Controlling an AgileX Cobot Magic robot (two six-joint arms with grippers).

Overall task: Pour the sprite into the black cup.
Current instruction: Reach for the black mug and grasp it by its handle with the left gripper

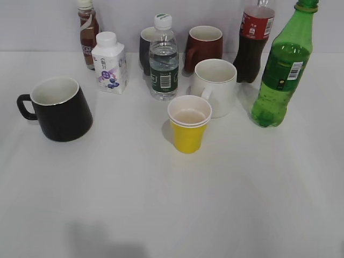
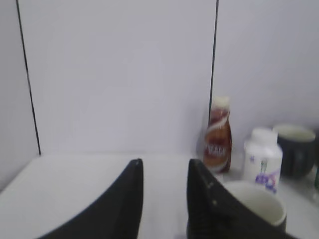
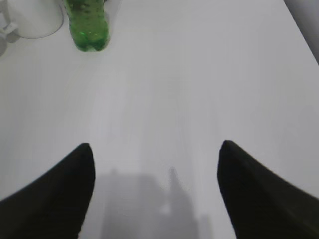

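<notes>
I can see only plain white inside the black cup's rim [image 1: 55, 91], so the black cup should be empty when I lift and tip it.
The sprite [image 1: 282, 70], a tall green bottle with a dark green label and a barcode patch, stands upright at the right of the table. Its base shows at the top left of the right wrist view [image 3: 89, 25]. The black cup [image 1: 60, 109], wide with a white inside and its handle to the left, stands at the left. Its rim shows behind the right finger in the left wrist view [image 2: 256, 201]. My left gripper [image 2: 164, 169] is open and empty above the table, still short of the cup. My right gripper [image 3: 155, 152] is open wide and empty over bare table, well short of the sprite. Neither gripper shows in the exterior view.
A yellow paper cup [image 1: 188, 124] stands mid-table, a white mug [image 1: 216, 86] behind it. At the back stand a water bottle [image 1: 163, 59], a white carton [image 1: 109, 63], a brown drink bottle [image 1: 88, 35], a small dark mug [image 1: 146, 48], a dark red mug [image 1: 203, 47] and a cola bottle [image 1: 252, 43].
</notes>
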